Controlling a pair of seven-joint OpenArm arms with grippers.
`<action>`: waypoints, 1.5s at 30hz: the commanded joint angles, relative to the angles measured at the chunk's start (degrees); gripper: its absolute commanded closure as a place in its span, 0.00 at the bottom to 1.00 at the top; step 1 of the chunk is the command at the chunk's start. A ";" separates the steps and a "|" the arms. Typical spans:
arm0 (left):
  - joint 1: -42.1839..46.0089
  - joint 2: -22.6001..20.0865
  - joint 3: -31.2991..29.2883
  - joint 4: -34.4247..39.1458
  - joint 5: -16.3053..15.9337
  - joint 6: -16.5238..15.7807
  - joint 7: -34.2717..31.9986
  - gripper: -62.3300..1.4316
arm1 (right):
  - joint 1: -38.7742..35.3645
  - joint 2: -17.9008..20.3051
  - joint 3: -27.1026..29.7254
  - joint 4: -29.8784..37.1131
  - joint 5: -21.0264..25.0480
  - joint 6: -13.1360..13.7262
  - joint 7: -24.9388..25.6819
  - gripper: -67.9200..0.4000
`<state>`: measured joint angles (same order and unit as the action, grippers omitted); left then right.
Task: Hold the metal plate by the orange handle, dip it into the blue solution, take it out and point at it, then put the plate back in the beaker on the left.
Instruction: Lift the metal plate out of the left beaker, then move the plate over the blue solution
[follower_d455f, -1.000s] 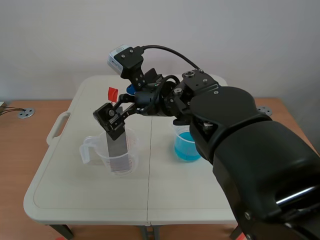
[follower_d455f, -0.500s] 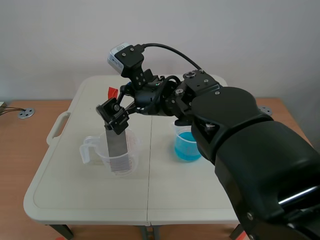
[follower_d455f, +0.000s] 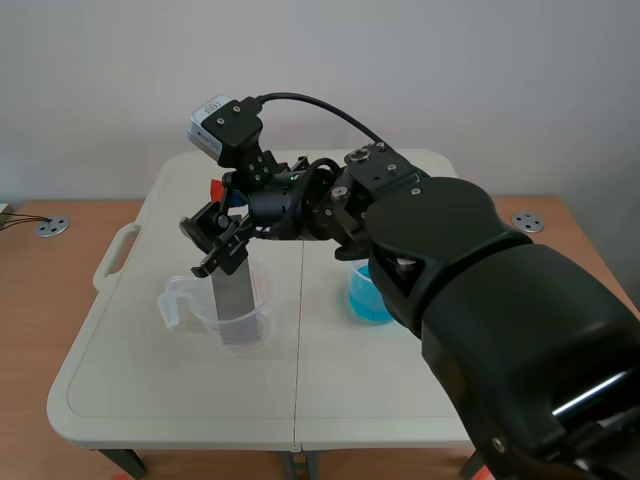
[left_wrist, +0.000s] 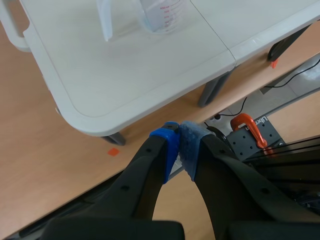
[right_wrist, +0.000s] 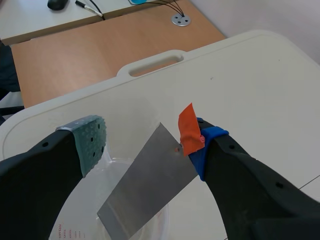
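Note:
The metal plate (follower_d455f: 234, 293) is joined to the orange handle only at a small spot (right_wrist: 178, 149) by its top edge, so I expect the plate to hang down lengthwise when I lift it.
The metal plate (follower_d455f: 236, 300) (right_wrist: 142, 192) stands tilted in the clear left beaker (follower_d455f: 203, 306) (left_wrist: 162, 15), its orange handle (follower_d455f: 216, 187) (right_wrist: 188, 129) at the top. My right gripper (follower_d455f: 222, 240) (right_wrist: 147, 145) reaches over from the right and straddles the plate's top. It is open: the blue pad touches the orange handle, and the grey-green pad (right_wrist: 91, 140) stands clear of the plate's other edge. The beaker of blue solution (follower_d455f: 368, 293) sits right of centre, partly hidden by the arm. My left gripper (left_wrist: 176, 145) is shut on nothing, out past the table's near edge.
The white folding table (follower_d455f: 130, 370) has a carry handle (follower_d455f: 115, 255) (right_wrist: 155, 65) on its left side. A wooden desk top surrounds it, with a round metal cable socket (follower_d455f: 50, 227) at the left and an orange clamp (left_wrist: 247, 125) in front of the table's near edge.
The right gripper's fingers have come closer together around the plate's top, and the wrist has shifted left and turned. The plate still stands in the left beaker.

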<state>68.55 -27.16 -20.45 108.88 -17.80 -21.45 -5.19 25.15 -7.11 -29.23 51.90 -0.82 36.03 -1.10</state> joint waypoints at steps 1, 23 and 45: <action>-0.15 -0.02 0.07 0.57 -0.37 -0.15 -0.79 0.95 | 1.51 -1.80 0.24 0.96 0.76 0.04 1.05 0.57; -0.15 -0.02 0.07 0.57 -0.37 -0.20 -0.81 0.95 | 1.36 -1.53 0.31 0.98 0.87 6.69 5.14 0.98; -0.15 -0.04 0.07 0.57 -0.39 -0.35 -0.81 0.95 | -10.03 5.33 0.46 18.32 1.11 6.69 9.07 0.98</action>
<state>68.55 -27.16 -20.45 108.88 -17.80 -21.50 -5.21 14.15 -1.85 -28.95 68.73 -0.64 42.26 7.05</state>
